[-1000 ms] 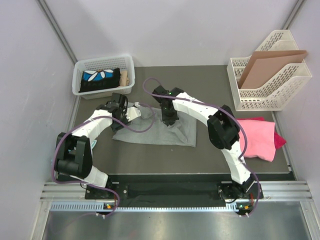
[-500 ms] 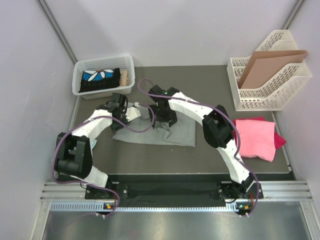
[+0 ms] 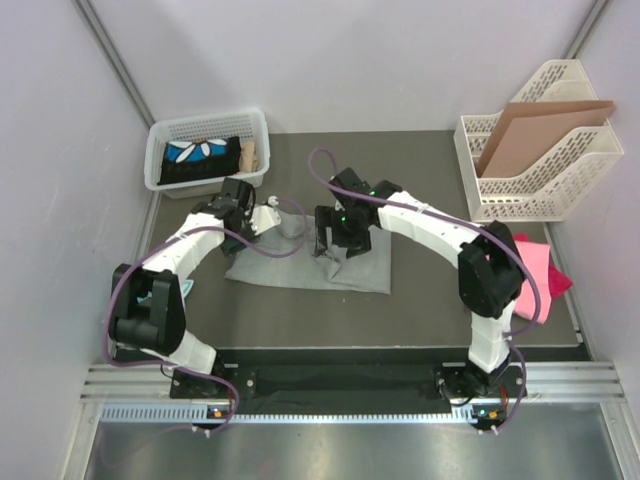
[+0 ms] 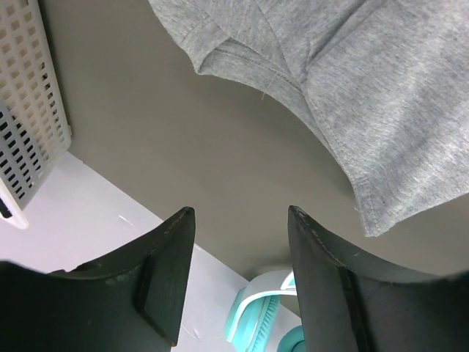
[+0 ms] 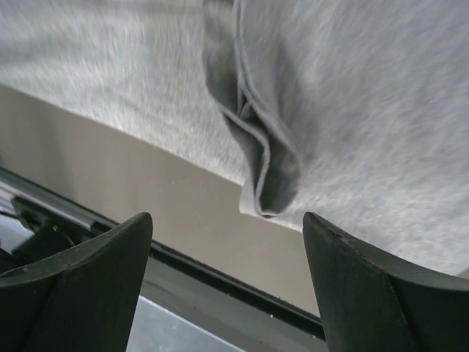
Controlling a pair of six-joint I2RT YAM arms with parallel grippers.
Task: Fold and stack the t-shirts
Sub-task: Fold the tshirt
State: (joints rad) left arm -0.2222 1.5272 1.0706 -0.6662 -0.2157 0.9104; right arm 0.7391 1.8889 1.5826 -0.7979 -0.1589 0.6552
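Note:
The robot's right gripper is hovering over a bunched fold (image 3: 328, 266) in the middle of the grey t-shirt, so it should grab the shirt's corner (image 3: 385, 288) closest to the pink t-shirts and pull from there.
A heather grey t-shirt (image 3: 300, 268) lies partly folded on the dark table (image 3: 420, 170). My right gripper (image 3: 335, 248) hovers over its middle, open, with nothing between the fingers. In the right wrist view the right gripper (image 5: 227, 220) stands wide over a bunched fold of the grey t-shirt (image 5: 271, 161) at its near edge. My left gripper (image 3: 272, 218) is at the shirt's upper left corner, open and empty. The left wrist view has the left gripper (image 4: 240, 220) over bare table, the grey t-shirt (image 4: 381, 95) lying beyond it. Pink t-shirts (image 3: 538, 272) lie at the right, partly hidden by the right arm.
A white basket (image 3: 205, 128) holding dark flowered cloth stands at the back left. At the back right, a white file rack (image 3: 540, 195) holds a brown cardboard sheet (image 3: 530, 125). Teal headphones (image 4: 275, 315) lie by the table's left edge.
My right gripper has opened and let go of the grey t-shirt. Its elbow has swung right over the pink t-shirts. The left gripper has barely moved.

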